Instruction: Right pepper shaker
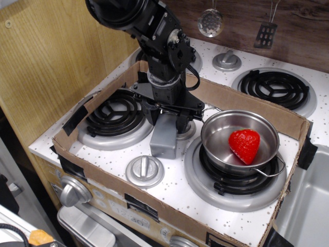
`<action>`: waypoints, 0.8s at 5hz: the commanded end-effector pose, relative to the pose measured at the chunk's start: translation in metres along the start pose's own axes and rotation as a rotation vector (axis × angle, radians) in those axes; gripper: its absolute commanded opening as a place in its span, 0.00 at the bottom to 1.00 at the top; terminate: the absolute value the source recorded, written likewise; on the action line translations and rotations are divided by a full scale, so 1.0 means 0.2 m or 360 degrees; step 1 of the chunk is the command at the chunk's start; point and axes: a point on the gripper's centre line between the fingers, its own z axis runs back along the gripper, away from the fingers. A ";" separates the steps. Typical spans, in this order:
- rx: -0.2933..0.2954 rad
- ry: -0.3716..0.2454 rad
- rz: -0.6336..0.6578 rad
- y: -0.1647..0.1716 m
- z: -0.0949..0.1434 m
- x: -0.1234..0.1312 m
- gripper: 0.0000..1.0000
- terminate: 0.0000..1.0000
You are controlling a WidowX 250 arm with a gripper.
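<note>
The end of the pepper shaker (165, 135) away from the robot's gripper is wide and flat, so the pepper shaker will stand by itself when the robot turns it upright and lowers it.
The pepper shaker (164, 140) is a grey-silver boxy bottle lying on its side on the white stovetop, between the front left burner and the pot. Its cap end points away from me and is hidden under the gripper. My black gripper (166, 117) is down over the shaker's upper end. Its jaws are open and straddle the shaker, one finger (149, 110) on the left side and one on the right, close to or touching its sides.
A steel pot (239, 140) holding a red strawberry (244, 144) sits on the front right burner, close to the right finger. The front left burner (116, 117) and a round knob (144, 170) flank the shaker. A cardboard rim (97, 165) surrounds the area.
</note>
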 end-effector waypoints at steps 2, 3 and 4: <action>0.0021 -0.0316 0.0034 -0.01 0.12 0.08 0.00 0.00; 0.0009 -0.0412 0.0056 0.00 0.17 0.10 0.00 0.00; 0.0009 -0.0536 0.0074 0.00 0.20 0.14 0.00 0.00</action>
